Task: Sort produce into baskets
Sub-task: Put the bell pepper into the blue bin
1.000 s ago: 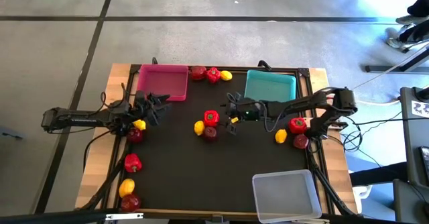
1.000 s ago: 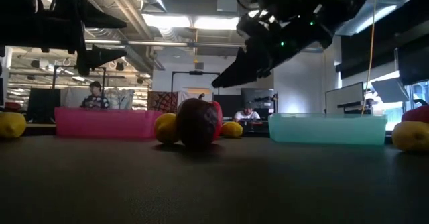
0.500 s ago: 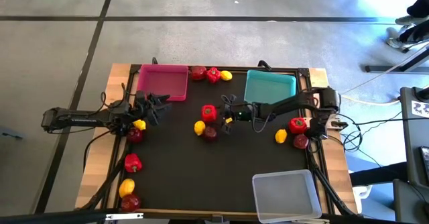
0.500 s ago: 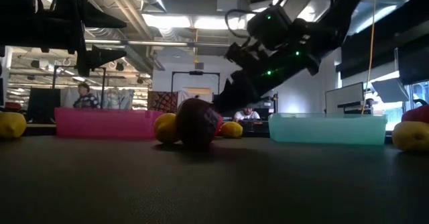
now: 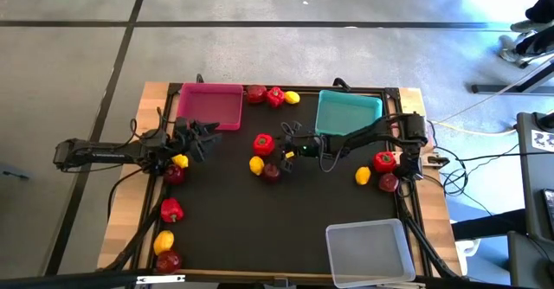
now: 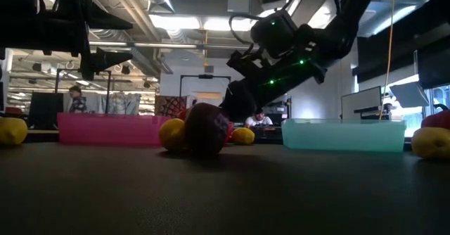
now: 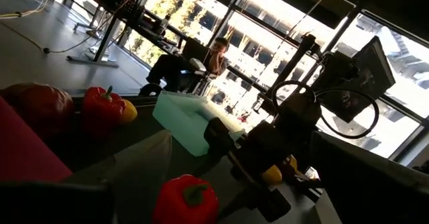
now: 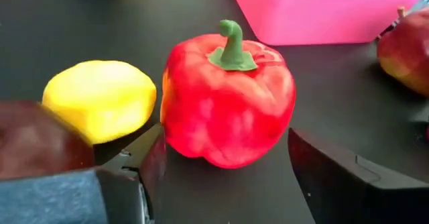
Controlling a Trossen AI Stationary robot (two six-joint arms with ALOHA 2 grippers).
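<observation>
The fingers of my right gripper are too shallow along the middle pepper's sides [image 8: 284, 130], so next I open them wider and go further over its body [image 8: 228, 110] before I lift.
A bright red pepper [image 5: 263, 144] with a green stem stands upright on the black mat near the table's middle, also in the right wrist view [image 8: 226, 103]. My right gripper [image 5: 280, 148] is open and low at the mat, one finger on each side of the pepper. A yellow lemon [image 5: 256, 163] and a dark red apple [image 5: 272, 171] lie just near of it. My left gripper [image 5: 196, 136] is open and empty, above the table's left part by the pink basket [image 5: 210, 105]. The teal basket [image 5: 348, 112] is at the far right, the clear basket [image 5: 368, 250] at the near right. My right gripper comes slanting down from the table's right side, its open fingers around the pepper's lower body. One finger [image 8: 153, 162] lies right against the pepper's side [image 8: 171, 140]; whether it touches I cannot tell. The pepper rests on the mat, stem up.
An apple, pepper and lemon [image 5: 275, 96] lie between the two far baskets. A pepper, lemon and apple [image 5: 384, 161] lie by the right edge. A lemon and apple [image 5: 177, 166] lie under my left gripper, and three more pieces [image 5: 168, 235] along the near left edge.
My right gripper has gone toward the table's left edge and down, to the mat, until its open fingers stand around the red pepper. The pepper has slid a little toward the table's left and far edges, staying upright.
</observation>
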